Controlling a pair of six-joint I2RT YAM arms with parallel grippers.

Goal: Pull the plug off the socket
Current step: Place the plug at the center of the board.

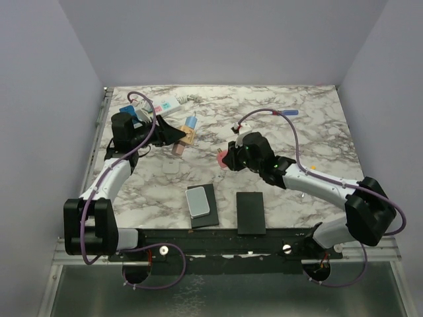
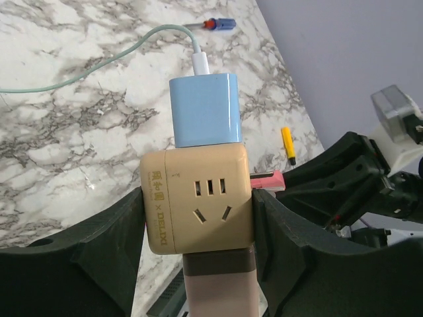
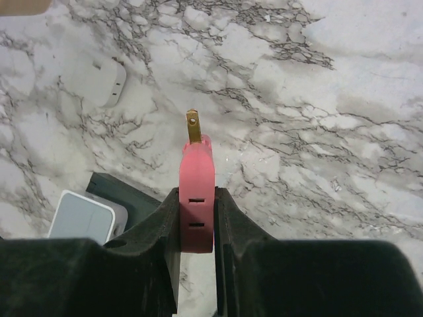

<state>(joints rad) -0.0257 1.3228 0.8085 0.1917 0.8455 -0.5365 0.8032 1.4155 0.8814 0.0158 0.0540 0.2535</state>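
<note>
The pink plug [image 1: 222, 158] hangs clear of the beige cube, so the robot's right gripper should go on moving to the open marble [image 1: 190, 166] beside the white adapter and let go there.
The socket [image 1: 166, 104], a long white power strip with pastel faces, lies at the back left, partly behind my left arm. My left gripper [image 2: 198, 224] is shut on a beige cube outlet adapter [image 2: 198, 198], shown from above as a tan block [image 1: 182, 141]. A blue charger [image 2: 203, 111] with a pale cable is plugged into the cube's far face. A brownish-pink plug body [image 2: 221, 284] sits at its near face. My right gripper [image 3: 197, 224] is shut on a flat pink plug [image 3: 197, 191], its brass prong bare and pointing away. The pink plug [image 1: 221, 159] hangs apart from the cube.
A grey-white box [image 1: 200, 201] rests on a black pad near the arm bases, beside a second black pad [image 1: 250, 211]. A small white adapter [image 3: 109, 82] lies on the marble. A blue-handled screwdriver [image 2: 218, 24] and a yellow stick [image 2: 288, 144] lie farther right.
</note>
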